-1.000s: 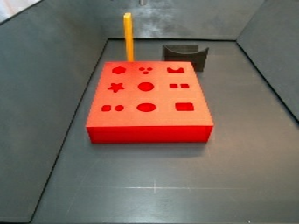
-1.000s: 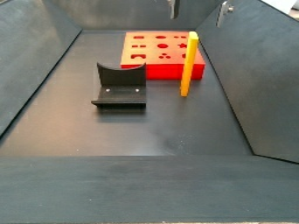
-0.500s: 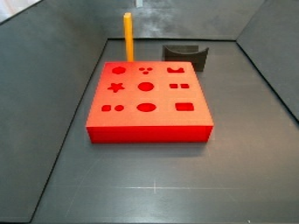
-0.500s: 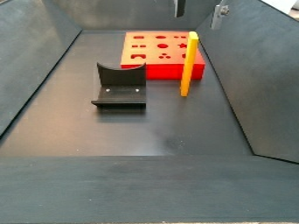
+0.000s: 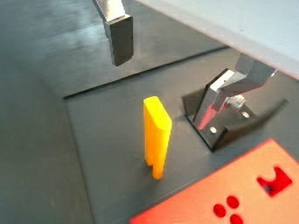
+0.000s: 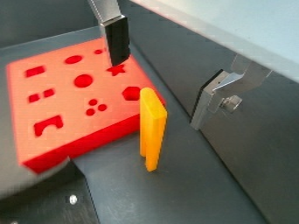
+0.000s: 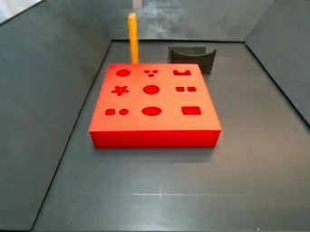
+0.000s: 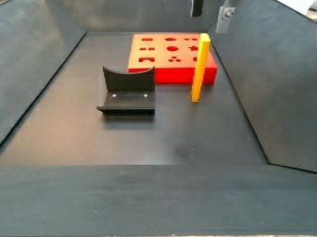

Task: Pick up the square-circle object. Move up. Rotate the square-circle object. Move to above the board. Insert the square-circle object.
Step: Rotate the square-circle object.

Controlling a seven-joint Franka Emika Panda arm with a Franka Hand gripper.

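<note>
I expect the object's separate legs to go into neighbouring square and round holes together when I insert it, because a notch (image 5: 152, 163) splits the square-circle object's foot (image 7: 133, 60).
The square-circle object, a long yellow-orange peg (image 7: 132, 38), stands upright on the floor against the far edge of the board; it also shows in the other side view (image 8: 198, 67) and in both wrist views (image 5: 156, 136) (image 6: 153, 127). The board is a flat red block with shaped holes (image 7: 151, 136) (image 8: 155, 42) (image 6: 35, 149) (image 5: 187, 206). My gripper (image 5: 173, 70) (image 6: 167, 68) is open and empty, high above the peg, with one finger on each side of it and well apart from it. Only its fingertips (image 8: 196, 7) show at the top of a side view.
The dark grey curved holder (image 7: 191, 58) (image 8: 126, 90) stands on the floor next to the board's far side. Dark grey walls enclose the floor on all sides.
The fingertips at the top edge of the side view have drawn closer together in the picture and shifted slightly. The peg, board and holder have not moved.
</note>
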